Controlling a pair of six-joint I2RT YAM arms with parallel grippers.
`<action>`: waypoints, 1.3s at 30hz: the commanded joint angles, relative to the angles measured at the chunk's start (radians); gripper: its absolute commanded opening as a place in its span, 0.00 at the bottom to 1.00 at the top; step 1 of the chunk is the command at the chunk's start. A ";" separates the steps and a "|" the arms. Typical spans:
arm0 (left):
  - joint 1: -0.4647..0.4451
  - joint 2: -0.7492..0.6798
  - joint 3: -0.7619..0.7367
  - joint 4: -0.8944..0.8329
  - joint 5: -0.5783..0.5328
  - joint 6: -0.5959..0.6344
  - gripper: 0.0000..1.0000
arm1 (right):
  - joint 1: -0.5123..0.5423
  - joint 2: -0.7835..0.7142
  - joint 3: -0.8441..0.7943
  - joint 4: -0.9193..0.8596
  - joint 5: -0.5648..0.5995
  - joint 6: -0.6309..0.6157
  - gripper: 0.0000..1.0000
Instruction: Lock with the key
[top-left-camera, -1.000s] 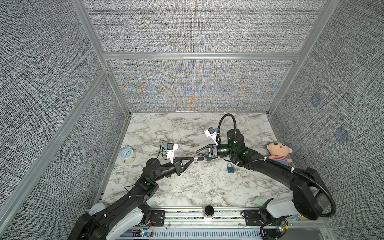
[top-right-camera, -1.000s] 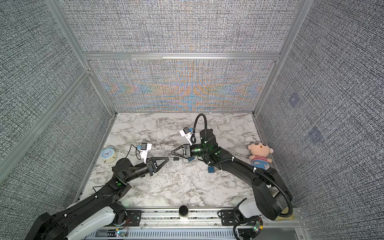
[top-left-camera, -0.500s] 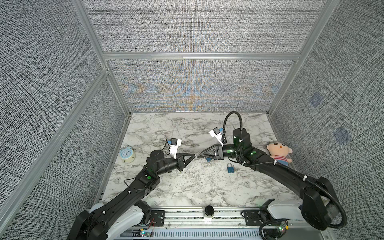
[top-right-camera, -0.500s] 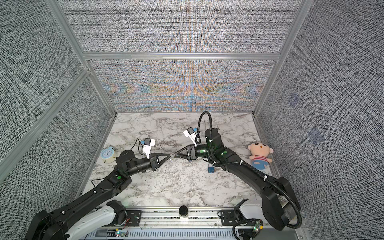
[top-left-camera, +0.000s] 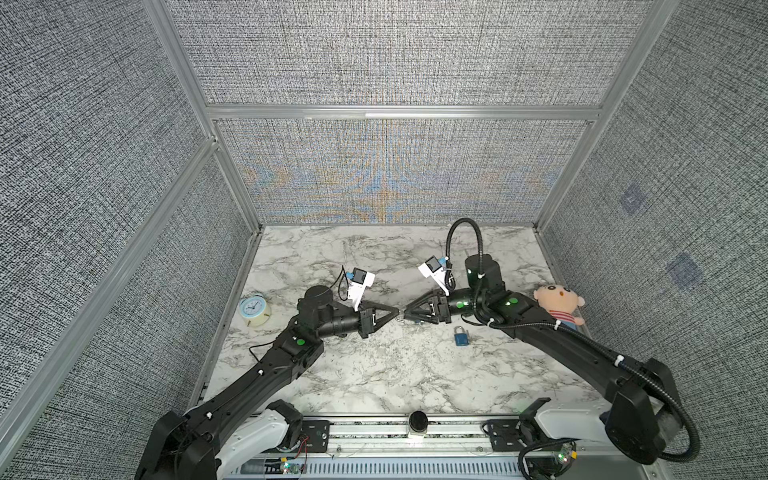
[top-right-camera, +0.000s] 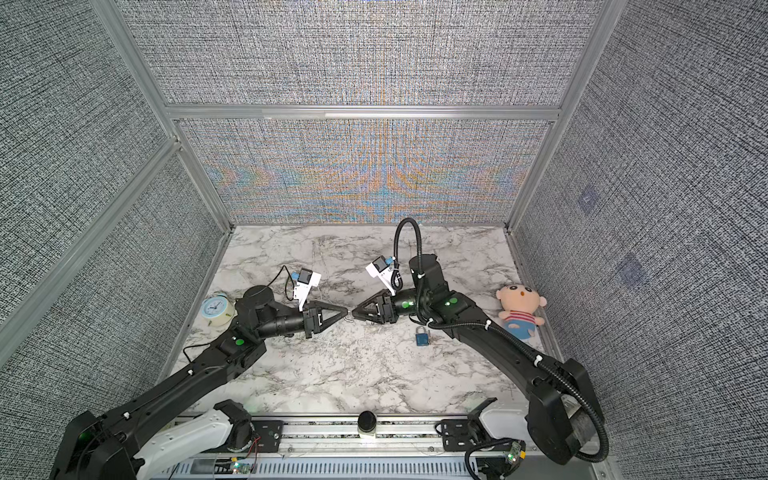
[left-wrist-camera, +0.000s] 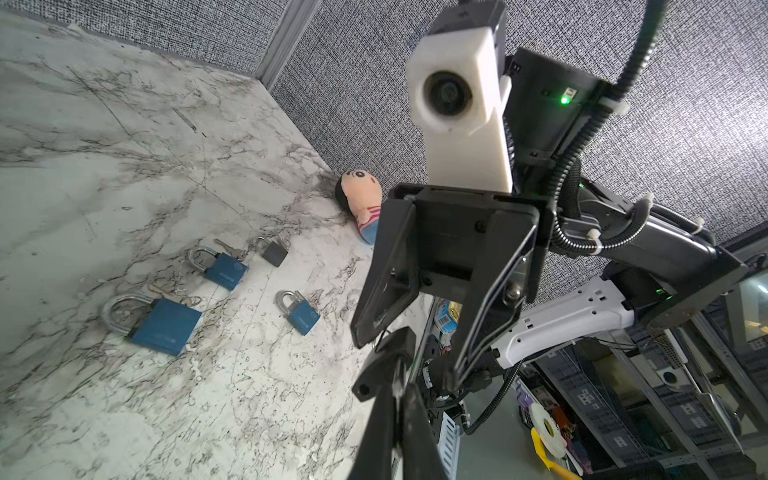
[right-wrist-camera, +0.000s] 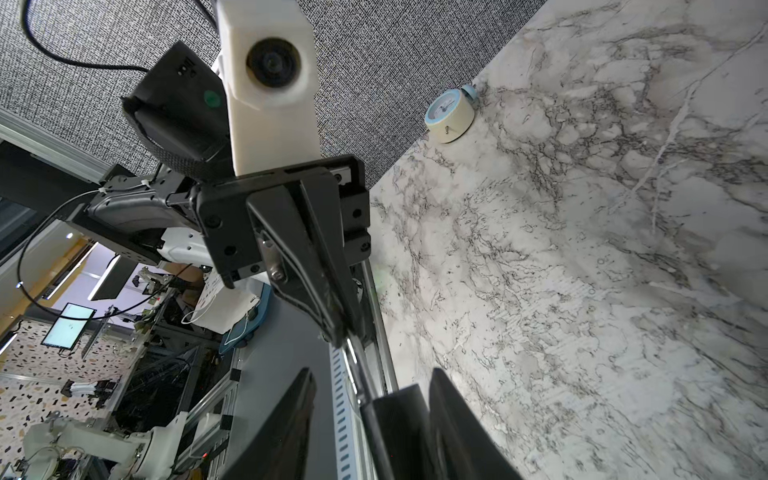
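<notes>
I should line up my right gripper with the padlock's shackle and close it squarely on the black body, because the padlock is at a slant between my right gripper's open fingers.
My left gripper and right gripper meet tip to tip above the middle of the marble table. The left gripper is shut on the shackle of a padlock. The padlock's black body sticks out between the fingers of the right gripper, which stands open. One blue padlock lies on the table below the right arm. In the left wrist view several padlocks lie together: three blue ones and a small black one.
A pale alarm clock stands at the table's left edge. A plush doll lies at the right edge beside the right arm. Grey fabric walls close the table on three sides, and a metal rail runs along the front.
The open right gripper has come around the body of the padlock, which stays in the shut left gripper. Both grippers remain tip to tip, shifted slightly.
</notes>
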 joint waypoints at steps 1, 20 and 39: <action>0.007 0.008 0.012 0.024 0.024 -0.008 0.00 | 0.003 -0.020 -0.011 -0.018 -0.003 -0.022 0.45; 0.030 0.033 0.014 0.071 0.039 -0.066 0.00 | 0.012 -0.034 -0.062 0.038 0.029 0.007 0.25; 0.031 0.018 -0.014 0.060 -0.009 -0.025 0.00 | 0.010 -0.043 -0.100 0.151 -0.061 0.154 0.00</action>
